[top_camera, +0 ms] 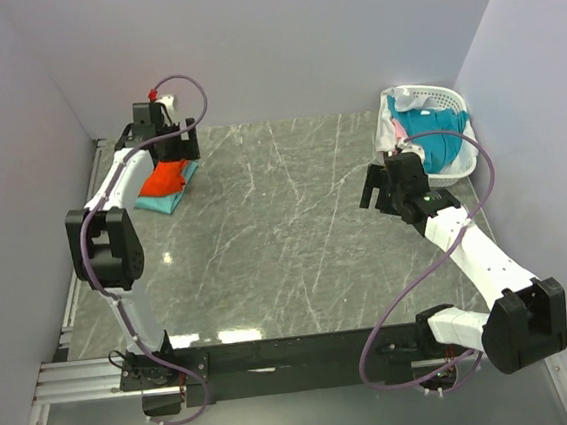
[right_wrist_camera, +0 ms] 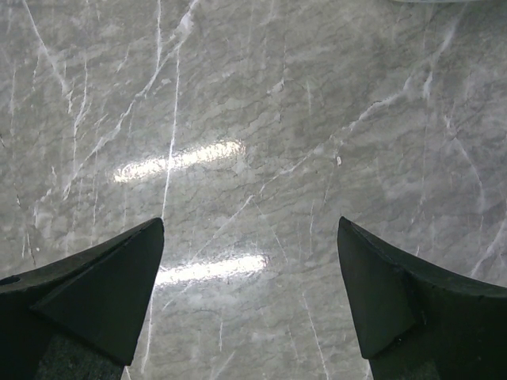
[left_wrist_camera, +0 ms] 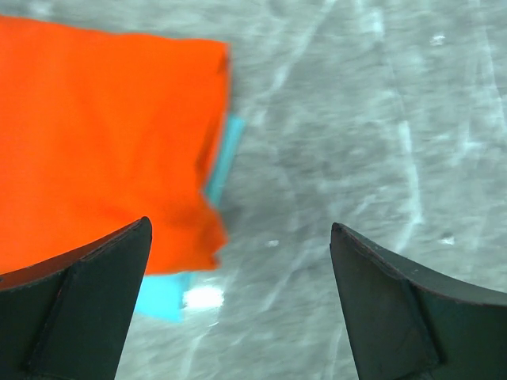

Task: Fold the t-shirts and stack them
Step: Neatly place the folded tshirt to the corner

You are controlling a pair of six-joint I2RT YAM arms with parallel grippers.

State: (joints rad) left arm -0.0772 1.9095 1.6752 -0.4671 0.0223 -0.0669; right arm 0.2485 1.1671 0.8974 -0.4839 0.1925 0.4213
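Note:
Next, my left gripper goes back to the stack's near edge and pushes it straight, because the orange t-shirt is lying crooked on the mint-green t-shirt.
A folded orange t-shirt lies on a folded mint-green t-shirt at the far left of the table. In the left wrist view the orange shirt fills the upper left, with the mint-green one showing under its edge. My left gripper is open and empty, just above the stack's right edge. More shirts, teal-blue with some white and pink, sit in the basket at the far right. My right gripper is open and empty over bare table, left of the basket.
A white slotted plastic basket stands at the far right corner by the wall. Grey marble tabletop lies between the arms. Walls close in the left, back and right sides.

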